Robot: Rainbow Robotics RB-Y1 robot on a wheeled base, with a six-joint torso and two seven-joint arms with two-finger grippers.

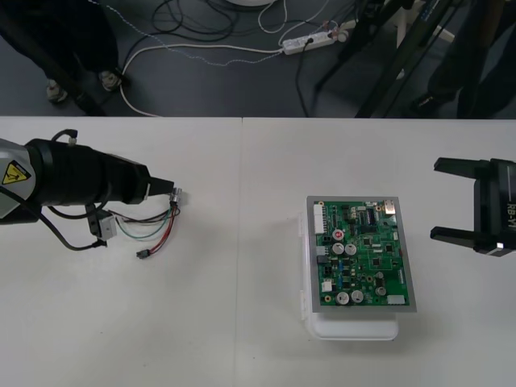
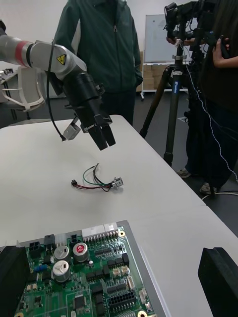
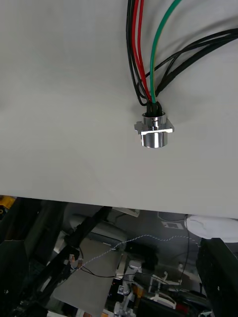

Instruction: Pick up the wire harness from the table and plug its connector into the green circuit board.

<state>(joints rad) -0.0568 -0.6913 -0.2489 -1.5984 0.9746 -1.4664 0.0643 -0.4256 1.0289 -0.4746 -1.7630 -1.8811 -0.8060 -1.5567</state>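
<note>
The wires fan apart behind the metal socket, so I expect the wire harness to hang down in separate tails when I lift the socket.
The wire harness lies flat on the table at the left, its red, black and green wires looping from the metal socket down to the small black plug. My left gripper hangs open just above the socket, holding nothing; its fingers stand wide apart. From the right wrist, the left gripper hovers clear over the harness. The green circuit board sits on its white base right of centre. My right gripper waits open at the right edge, beside the board.
A seam runs down the table between the harness and the board. Beyond the table's far edge, a power strip and cables lie on the dark floor. A tripod stands off the table's side.
</note>
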